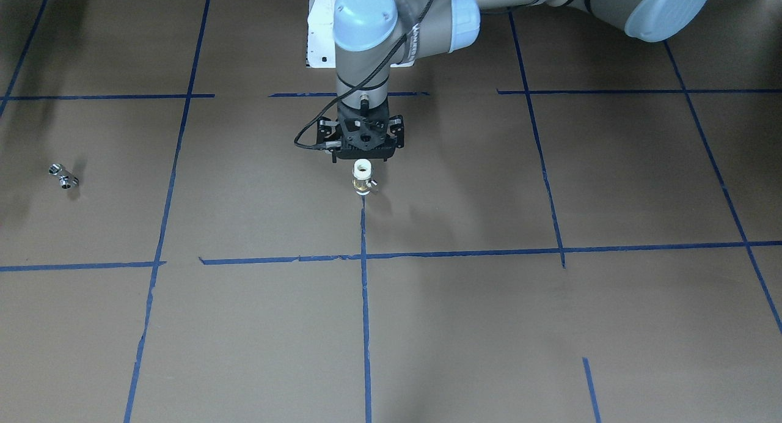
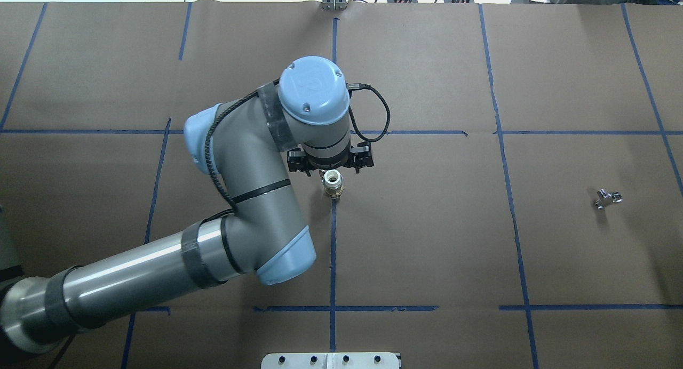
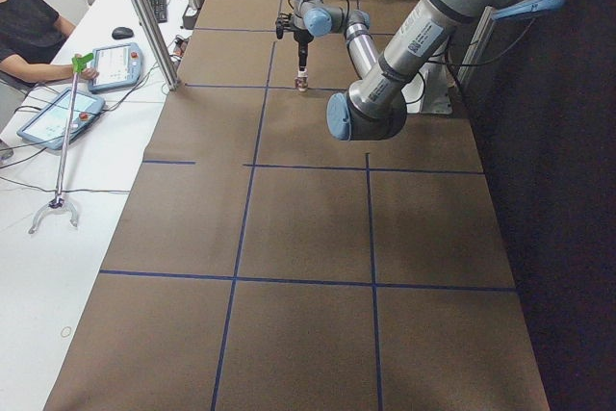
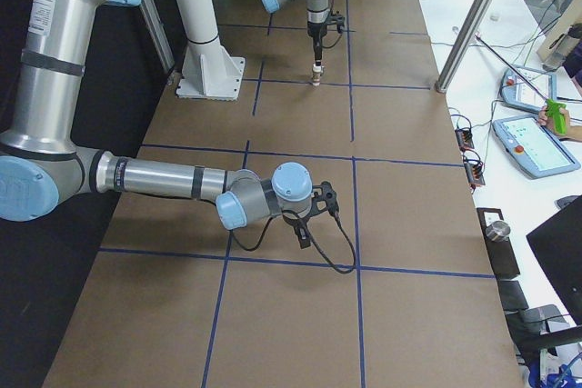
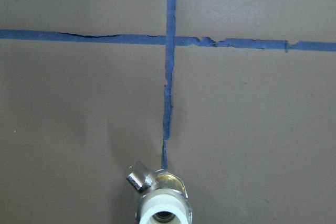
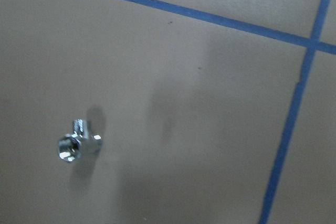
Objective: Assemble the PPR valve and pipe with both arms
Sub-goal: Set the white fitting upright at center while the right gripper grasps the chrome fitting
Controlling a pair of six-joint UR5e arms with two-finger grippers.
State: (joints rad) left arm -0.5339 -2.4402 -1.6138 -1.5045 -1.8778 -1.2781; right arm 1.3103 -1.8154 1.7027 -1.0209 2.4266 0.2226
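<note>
The silver pipe (image 1: 63, 176) will go straight down into the PPR valve's white end (image 1: 363, 166) and stay upright when I lower it there, because that end is wide open and faces up.
The PPR valve (image 1: 363, 178) stands upright on a blue tape line at mid-table, white end up, brass middle, small stem to one side. It also shows in the overhead view (image 2: 332, 184) and fills the bottom edge of the left wrist view (image 5: 161, 198). My left gripper (image 1: 363, 161) points straight down just above it; its fingers are wide open. The silver pipe (image 2: 607, 198) lies alone far to the robot's right and shows in the right wrist view (image 6: 79, 142). My right gripper (image 4: 303, 241) hangs above the table, wide open.
Brown paper with a blue tape grid (image 2: 332, 307) covers the table. The white bolted pedestal (image 4: 211, 65) stands at the robot's side. An operators' bench with tablets (image 4: 536, 143) and a metal post (image 3: 144, 16) runs along the far edge.
</note>
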